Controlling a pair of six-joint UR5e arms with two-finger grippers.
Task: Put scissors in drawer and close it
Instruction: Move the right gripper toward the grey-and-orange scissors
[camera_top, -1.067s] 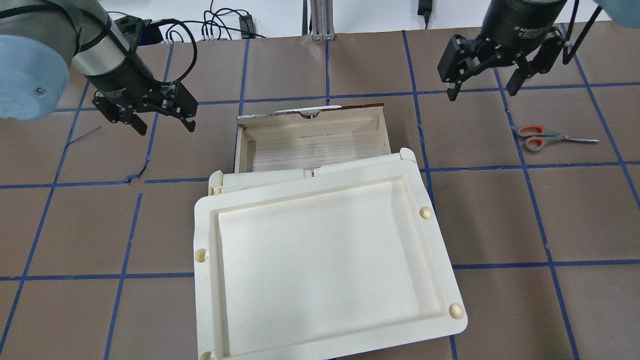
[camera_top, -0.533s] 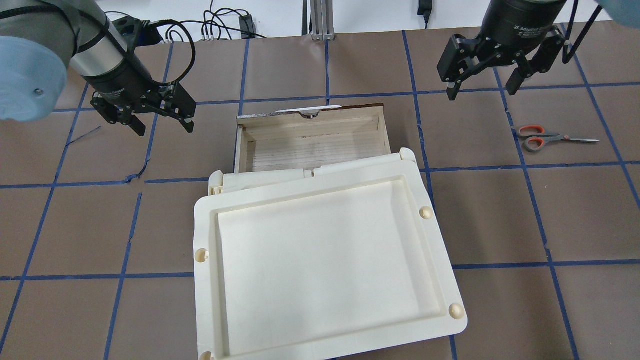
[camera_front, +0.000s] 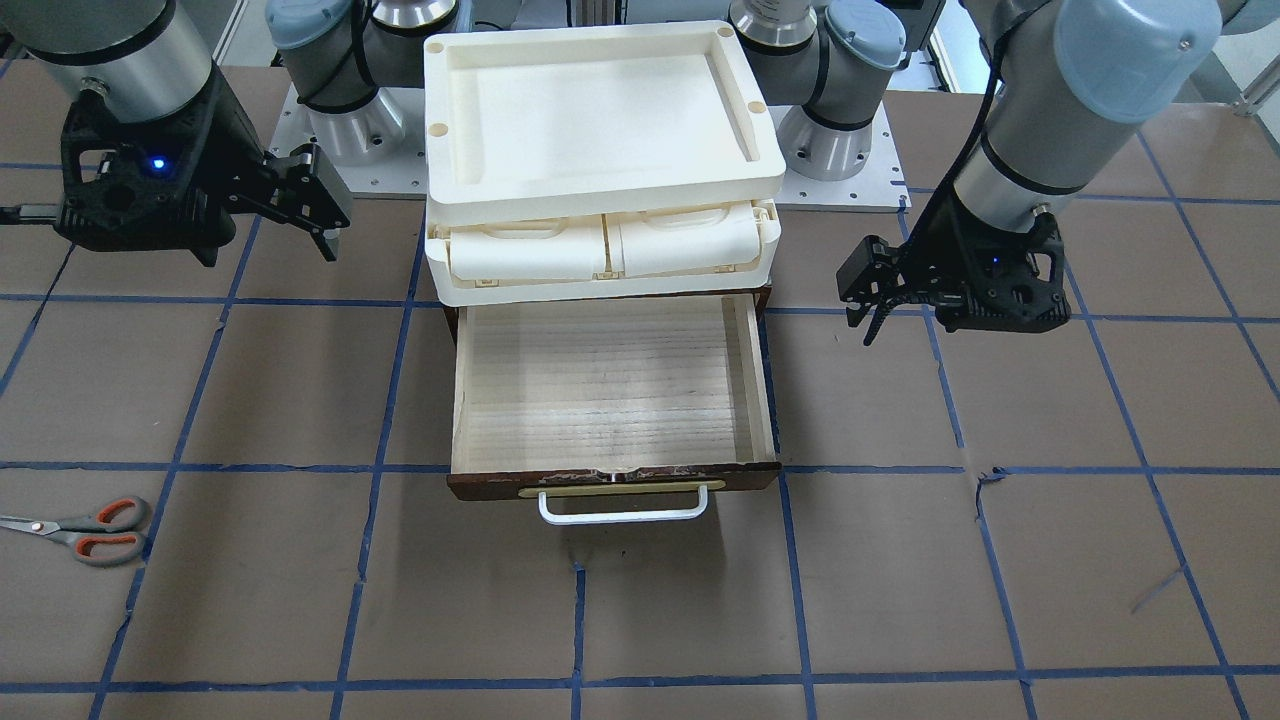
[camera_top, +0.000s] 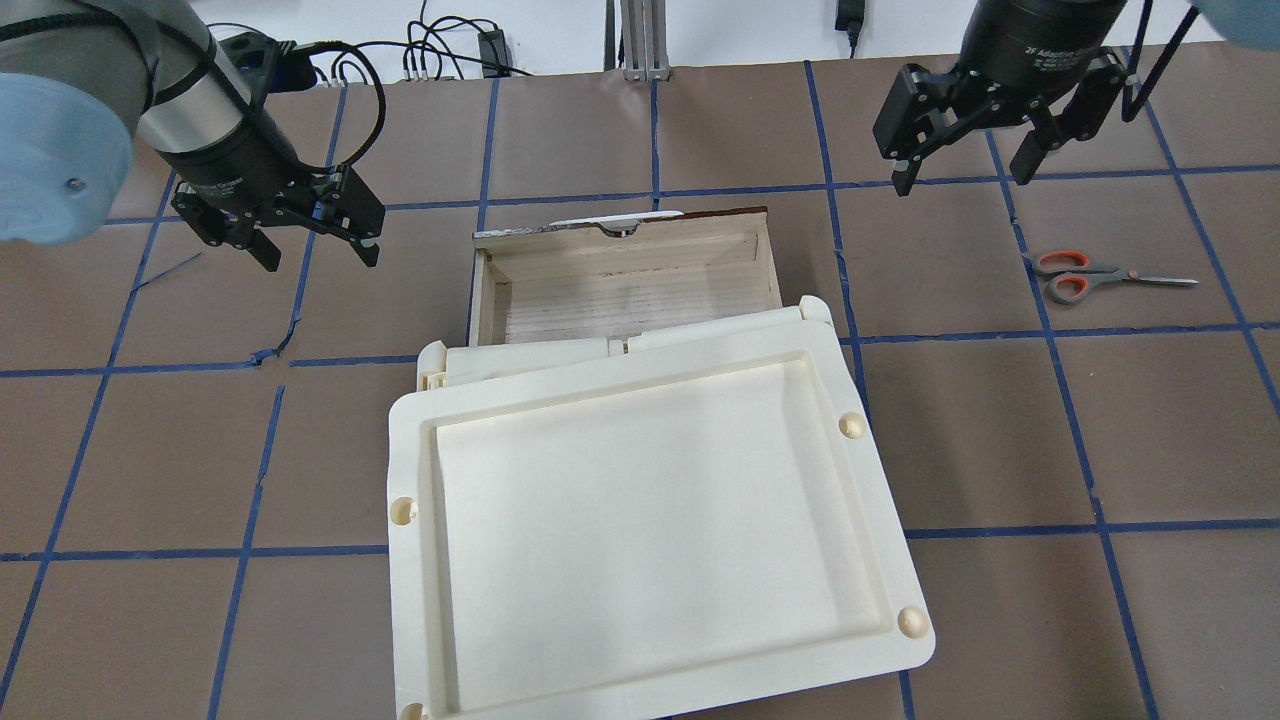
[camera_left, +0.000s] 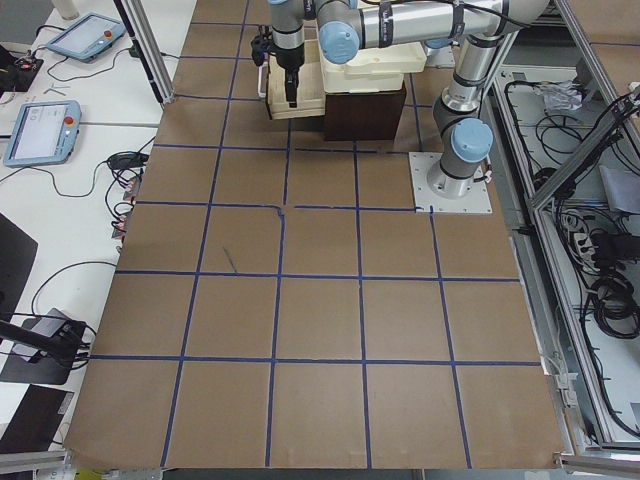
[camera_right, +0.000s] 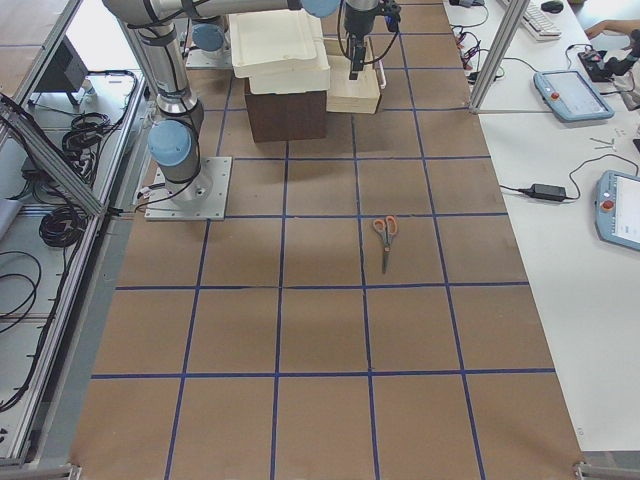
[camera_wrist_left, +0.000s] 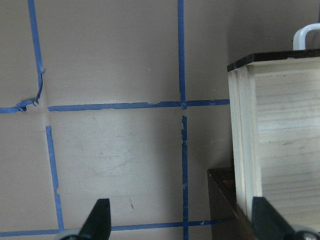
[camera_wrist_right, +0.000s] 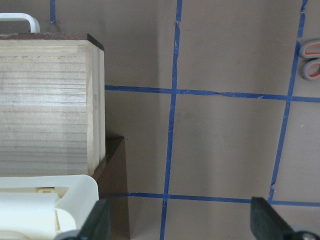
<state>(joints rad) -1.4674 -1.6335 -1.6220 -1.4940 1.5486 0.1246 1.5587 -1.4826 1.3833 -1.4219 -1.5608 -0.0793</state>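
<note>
The scissors (camera_front: 50, 527) should stay closed rather than swing open when I carry them into the drawer, because the grey handles (camera_front: 108, 530) lie close to each other.
The scissors (camera_top: 1085, 273), with grey handles and orange-red inner loops, lie flat on the brown table at the right, blades pointing right. They also show in the front view (camera_front: 85, 530) and the right side view (camera_right: 386, 235). The drawer (camera_top: 620, 290) is pulled open and its pale wood inside is empty. Its dark front panel (camera_front: 610, 482) carries a white bar handle (camera_front: 622, 510). My right gripper (camera_top: 960, 182) is open and empty, hovering between the drawer and the scissors. My left gripper (camera_top: 318, 255) is open and empty, left of the drawer.
A cream plastic tray unit (camera_top: 410, 450) sits on top of the dark cabinet and covers the back of the drawer. Blue tape lines grid the brown table. Cables lie along the far edge (camera_top: 440, 50).
My left gripper has drifted slightly left and my right gripper slightly away from the robot. Both stay open. The scissors and the drawer have not moved.
</note>
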